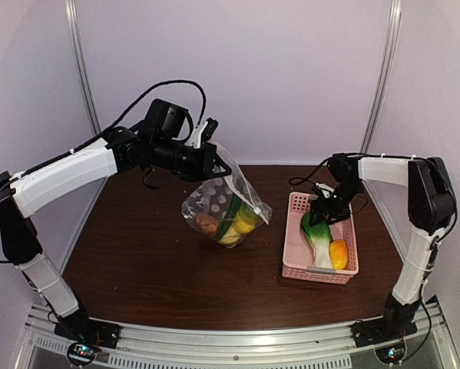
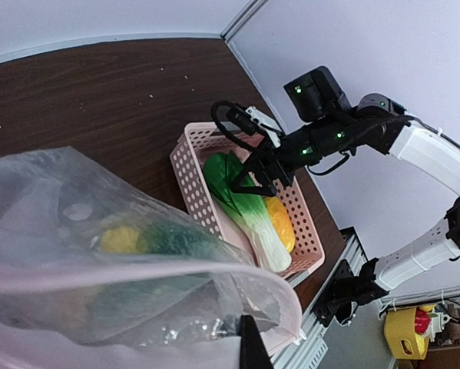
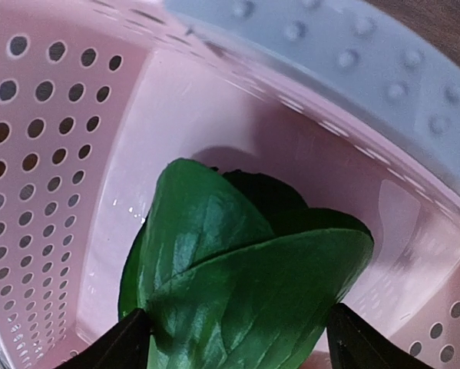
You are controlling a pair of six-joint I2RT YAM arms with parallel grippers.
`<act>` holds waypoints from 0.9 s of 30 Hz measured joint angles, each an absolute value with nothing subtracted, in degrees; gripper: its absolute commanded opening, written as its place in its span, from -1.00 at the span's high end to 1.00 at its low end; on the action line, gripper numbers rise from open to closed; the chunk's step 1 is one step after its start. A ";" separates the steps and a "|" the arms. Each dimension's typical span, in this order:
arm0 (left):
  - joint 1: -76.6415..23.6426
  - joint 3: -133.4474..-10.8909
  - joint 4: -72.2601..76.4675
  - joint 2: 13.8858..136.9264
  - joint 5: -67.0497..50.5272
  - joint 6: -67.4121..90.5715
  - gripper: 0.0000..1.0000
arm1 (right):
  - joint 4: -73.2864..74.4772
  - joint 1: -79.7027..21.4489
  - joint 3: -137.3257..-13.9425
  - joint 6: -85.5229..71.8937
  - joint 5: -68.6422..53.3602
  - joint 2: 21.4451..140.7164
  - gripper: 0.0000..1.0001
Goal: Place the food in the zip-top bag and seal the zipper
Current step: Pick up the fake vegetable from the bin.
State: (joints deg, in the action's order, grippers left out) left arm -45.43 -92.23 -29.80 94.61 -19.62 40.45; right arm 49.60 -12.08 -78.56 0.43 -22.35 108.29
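The long bok choy (image 1: 318, 239) will have its green leaves sticking out when I lower it into the bag, because food already fills the zip-top bag's bottom (image 1: 228, 231).
My left gripper (image 1: 212, 163) is shut on the upper edge of the zip-top bag (image 1: 226, 206) and holds it hanging above the table. Its mouth is open, with the pale zipper strip (image 2: 137, 270) along the edge. Inside lie a yellow lemon (image 1: 243, 223), a green vegetable (image 1: 233, 209) and a brown bread piece (image 1: 206, 224). My right gripper (image 1: 325, 206) is open, down in the pink basket (image 1: 295, 261). Its fingers (image 3: 126, 346) stand either side of the bok choy's green leaves (image 3: 237, 277). The bok choy (image 1: 318, 234) lies in the basket beside an orange-yellow piece (image 1: 338, 254).
The basket stands at the right of the dark brown table (image 1: 153, 269). White walls close in the back and sides. The metal rail (image 1: 237, 346) with both arm bases runs along the near edge.
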 measured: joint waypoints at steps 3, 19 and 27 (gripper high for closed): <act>-45.43 -92.14 -29.80 94.50 -19.27 40.47 1.00 | 49.39 -12.08 -78.74 -0.64 -22.52 109.27 -0.55; -45.43 -92.58 -29.76 95.22 -19.31 40.47 1.00 | 48.88 -11.64 -78.76 -2.35 -28.23 105.16 0.63; -45.43 -94.43 -28.93 98.50 -20.49 41.04 1.00 | 46.83 -11.20 -81.25 -1.37 -35.05 87.99 1.00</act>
State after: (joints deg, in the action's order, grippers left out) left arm -45.43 -94.43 -28.93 98.50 -20.49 41.04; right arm 46.83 -11.20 -81.25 -1.37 -35.05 87.99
